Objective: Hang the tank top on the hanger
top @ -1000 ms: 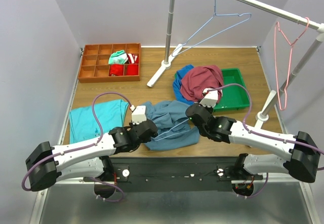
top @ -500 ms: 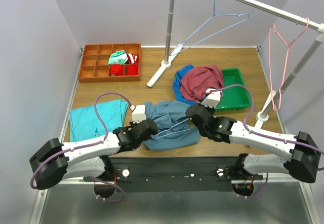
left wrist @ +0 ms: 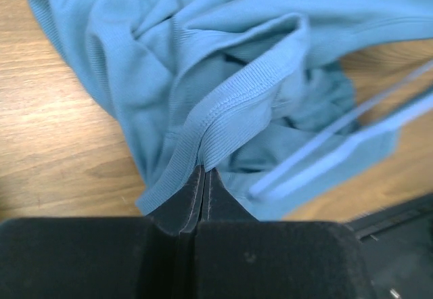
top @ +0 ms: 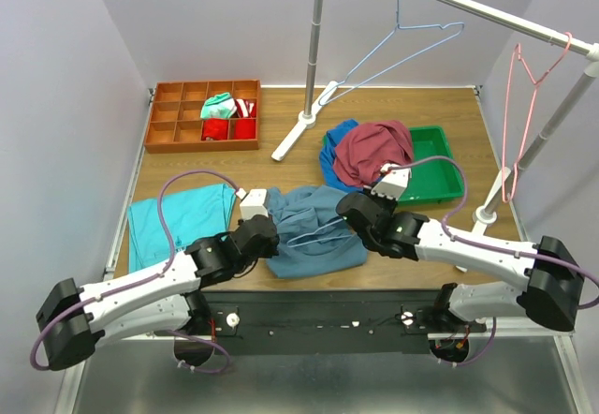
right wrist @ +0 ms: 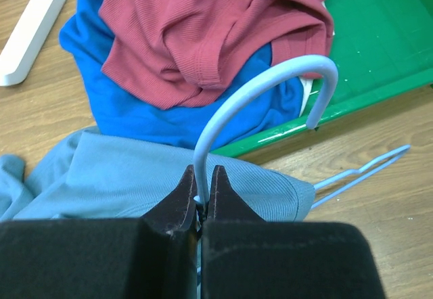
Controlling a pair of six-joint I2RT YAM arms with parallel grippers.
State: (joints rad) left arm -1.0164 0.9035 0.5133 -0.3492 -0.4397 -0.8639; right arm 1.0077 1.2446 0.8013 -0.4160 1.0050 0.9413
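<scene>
The hanger's loose end [left wrist: 258,190] points beneath the tank top's ribbed hem [left wrist: 233,106] my left gripper raises, so I should keep the hem up until the hanger's end slips through.
The slate-blue tank top [top: 314,231] lies crumpled on the table near the front edge. My left gripper [top: 266,233] is at its left side, shut on a ribbed hem of the tank top [left wrist: 237,89]; the fingers [left wrist: 204,172] are pinched together on the fabric. My right gripper [top: 350,214] is at the top's right side, shut on the light-blue wire hanger [right wrist: 250,93] just below its hook. The hanger's body [top: 316,237] lies across the top, and its wires [left wrist: 338,150] show in the left wrist view. The top [right wrist: 135,177] lies under the right gripper [right wrist: 203,174].
A green tray [top: 440,166] holds a maroon shirt [top: 374,152] over a royal-blue garment [top: 332,156]. A teal shirt [top: 173,222] lies at left. An orange divided box [top: 201,114] is far left. On the rail hang a second light-blue hanger [top: 402,35] and a pink hanger [top: 519,105].
My left arm has swung so its gripper sits a little farther left and back, now shut on the hem. The right gripper has shifted slightly left. The pink hanger is swinging.
</scene>
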